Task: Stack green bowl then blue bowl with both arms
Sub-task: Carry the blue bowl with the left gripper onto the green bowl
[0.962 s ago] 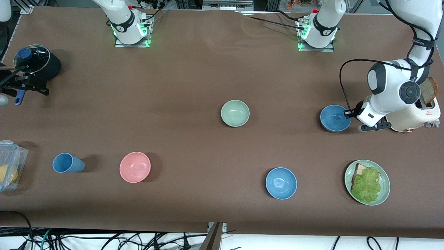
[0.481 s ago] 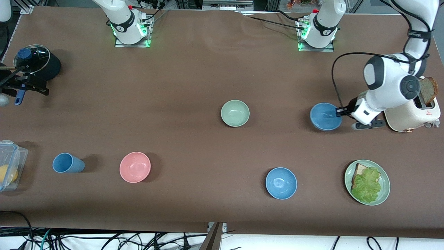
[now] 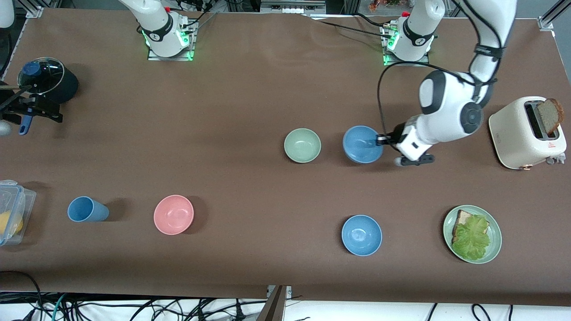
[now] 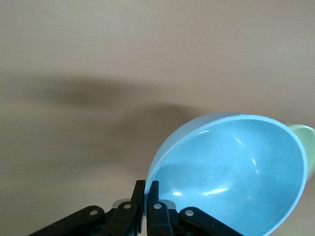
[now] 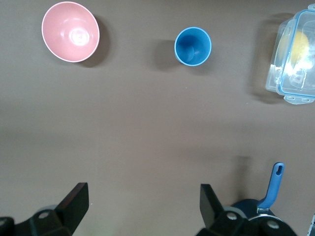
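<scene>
The dusty blue bowl (image 3: pixel 361 144) is hanging by its rim, with its opening up, next to the empty green bowl (image 3: pixel 302 145). My left gripper should keep carrying the blue bowl until it sits inside the green bowl.
The pale green bowl (image 3: pixel 302 145) sits on the table near the middle. My left gripper (image 3: pixel 379 140) is shut on the rim of the dusty blue bowl (image 3: pixel 362 144) and holds it tilted just above the table, beside the green bowl toward the left arm's end. In the left wrist view my left gripper (image 4: pixel 146 188) pinches the blue bowl's rim (image 4: pixel 231 172), and an edge of the green bowl (image 4: pixel 308 138) shows past it. My right gripper (image 3: pixel 31 110) waits open and empty beside the black pot; in the right wrist view the right gripper (image 5: pixel 144 201) holds nothing.
A brighter blue bowl (image 3: pixel 361 235) and a green plate with lettuce and bread (image 3: pixel 495 249) lie nearer the camera. A toaster (image 3: pixel 526 132) stands at the left arm's end. A pink bowl (image 3: pixel 173 214), blue cup (image 3: pixel 87 209), plastic box (image 3: pixel 11 211) and lidded pot (image 3: pixel 44 80) are toward the right arm's end.
My left gripper has carried the blue bowl from beside the toaster toward the middle of the table, up to the green bowl. The right arm has not moved.
</scene>
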Tool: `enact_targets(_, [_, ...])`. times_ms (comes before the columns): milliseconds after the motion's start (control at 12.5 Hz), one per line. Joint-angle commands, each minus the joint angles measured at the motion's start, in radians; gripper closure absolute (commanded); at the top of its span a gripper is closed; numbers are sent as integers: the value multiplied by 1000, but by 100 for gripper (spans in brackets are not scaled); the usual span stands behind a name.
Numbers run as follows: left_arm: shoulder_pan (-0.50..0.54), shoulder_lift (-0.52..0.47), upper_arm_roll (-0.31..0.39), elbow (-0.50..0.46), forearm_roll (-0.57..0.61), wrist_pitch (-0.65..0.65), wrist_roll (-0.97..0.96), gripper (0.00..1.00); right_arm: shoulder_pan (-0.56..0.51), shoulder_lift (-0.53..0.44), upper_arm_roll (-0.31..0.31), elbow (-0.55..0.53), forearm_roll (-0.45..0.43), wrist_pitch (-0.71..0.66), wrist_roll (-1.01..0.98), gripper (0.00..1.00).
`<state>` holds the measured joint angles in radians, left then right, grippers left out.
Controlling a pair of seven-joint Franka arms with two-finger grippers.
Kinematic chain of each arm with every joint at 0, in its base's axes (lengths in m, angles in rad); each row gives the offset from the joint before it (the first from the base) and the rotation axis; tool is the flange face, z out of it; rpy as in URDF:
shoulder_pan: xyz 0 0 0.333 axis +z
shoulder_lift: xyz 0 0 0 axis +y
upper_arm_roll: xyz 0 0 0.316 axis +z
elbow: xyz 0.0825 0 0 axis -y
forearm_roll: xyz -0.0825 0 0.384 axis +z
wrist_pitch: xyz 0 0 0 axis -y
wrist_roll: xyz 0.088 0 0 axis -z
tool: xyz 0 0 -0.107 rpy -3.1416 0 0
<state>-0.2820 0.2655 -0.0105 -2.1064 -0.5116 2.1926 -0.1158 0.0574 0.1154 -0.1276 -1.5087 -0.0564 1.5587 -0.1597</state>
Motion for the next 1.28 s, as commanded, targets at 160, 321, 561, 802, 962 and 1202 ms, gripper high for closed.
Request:
enact_targets(160, [-66,89,-86,138,-41,-22,-134,100,-10,6,2,16,-8,-3,-8,0])
enact_targets(321, [-91,113,-88,157,-42,-19,-166,100,-11,6,2,16,-8,-2,-8,0])
enact_targets(561, [-150,182,-86,224,-31,-14,-258,100,-11,6,2,16,-8,-2,-8,0])
enact_targets(802, [-167,204,-86,238,-33,-1,-263,100,-11,6,2,16,-8,-2,-8,0])
enact_targets(962, [-174,215,-86,247,-31,-1,-263,100,-11,7,0,16,-8,-2,-8,0])
enact_targets(1202, [-187,236,-86,256,-31,15,-272,100,-11,9,0,16,-8,-2,-8,0])
